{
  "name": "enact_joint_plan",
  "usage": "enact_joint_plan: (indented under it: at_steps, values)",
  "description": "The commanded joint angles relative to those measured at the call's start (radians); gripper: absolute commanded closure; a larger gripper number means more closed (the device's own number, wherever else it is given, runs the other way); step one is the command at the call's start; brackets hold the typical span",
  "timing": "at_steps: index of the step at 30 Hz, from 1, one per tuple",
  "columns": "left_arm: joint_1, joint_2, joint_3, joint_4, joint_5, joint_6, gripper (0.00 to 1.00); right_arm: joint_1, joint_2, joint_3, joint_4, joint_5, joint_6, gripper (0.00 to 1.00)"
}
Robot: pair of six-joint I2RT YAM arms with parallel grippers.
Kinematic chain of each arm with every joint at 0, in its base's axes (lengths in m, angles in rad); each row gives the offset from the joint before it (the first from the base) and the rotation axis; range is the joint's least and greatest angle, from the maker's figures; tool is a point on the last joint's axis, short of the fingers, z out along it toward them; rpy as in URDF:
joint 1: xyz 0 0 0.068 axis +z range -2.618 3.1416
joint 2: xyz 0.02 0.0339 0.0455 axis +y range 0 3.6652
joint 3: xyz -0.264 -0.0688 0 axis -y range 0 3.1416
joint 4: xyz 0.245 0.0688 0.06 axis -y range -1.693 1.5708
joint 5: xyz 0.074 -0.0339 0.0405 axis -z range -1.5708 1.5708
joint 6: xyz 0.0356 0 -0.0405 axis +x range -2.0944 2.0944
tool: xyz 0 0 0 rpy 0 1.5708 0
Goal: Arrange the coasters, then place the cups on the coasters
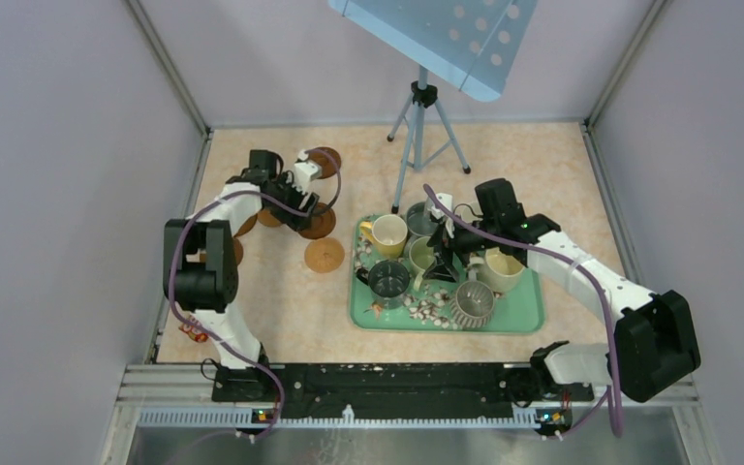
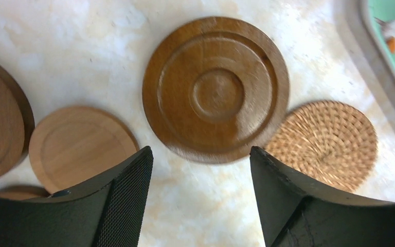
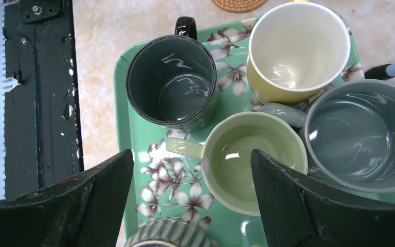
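Note:
The large dark ringed coaster sits close against the woven coaster's edge (image 2: pixel 279 137), so my left gripper should gently part them, moving the woven coaster too (image 2: pixel 325 146), before placing cups.
Several brown wooden coasters lie on the table at the left. A large dark ringed coaster (image 2: pixel 216 87) (image 1: pixel 318 225) sits just ahead of my left gripper (image 2: pixel 200 154) (image 1: pixel 303 215), which hangs open over bare table with nothing between its fingers. A paler coaster (image 2: pixel 82 146) lies to its left and a woven coaster (image 2: pixel 329 141) (image 1: pixel 325 255) to its right. My right gripper (image 3: pixel 191 154) (image 1: pixel 441 266) is open above the green floral tray (image 3: pixel 128 128), over the pale green cup (image 3: pixel 254 162). The dark green cup (image 3: pixel 171 82), yellow cup (image 3: pixel 298 49), grey cup (image 3: pixel 360 136) and ribbed grey cup (image 3: pixel 167 235) stand around it.
A cream cup (image 1: pixel 501 269) stands on the tray's right side. One more dark coaster (image 1: pixel 325 160) lies farther back. A tripod (image 1: pixel 424 107) with a blue panel stands behind the tray, one foot close to the grey cup. Grey walls enclose the table.

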Motion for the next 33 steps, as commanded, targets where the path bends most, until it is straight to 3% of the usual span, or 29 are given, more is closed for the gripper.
enact_joint_plan:
  at_steps: [1,10,19,33]
  values:
    - [0.006,-0.127,-0.070,-0.031,0.039,0.016,0.24,0.001,-0.029,-0.003,0.023,-0.025,-0.020,0.17]
    - [-0.002,-0.120,-0.132,0.006,0.028,-0.025,0.39,0.001,-0.031,-0.004,0.022,-0.020,-0.023,0.17]
    - [-0.027,-0.144,-0.238,0.105,-0.021,-0.114,0.40,0.001,-0.025,-0.003,0.024,-0.020,-0.023,0.17]
    - [-0.034,-0.033,-0.159,0.192,-0.086,-0.268,0.44,0.001,-0.031,-0.007,0.023,-0.012,-0.027,0.17]
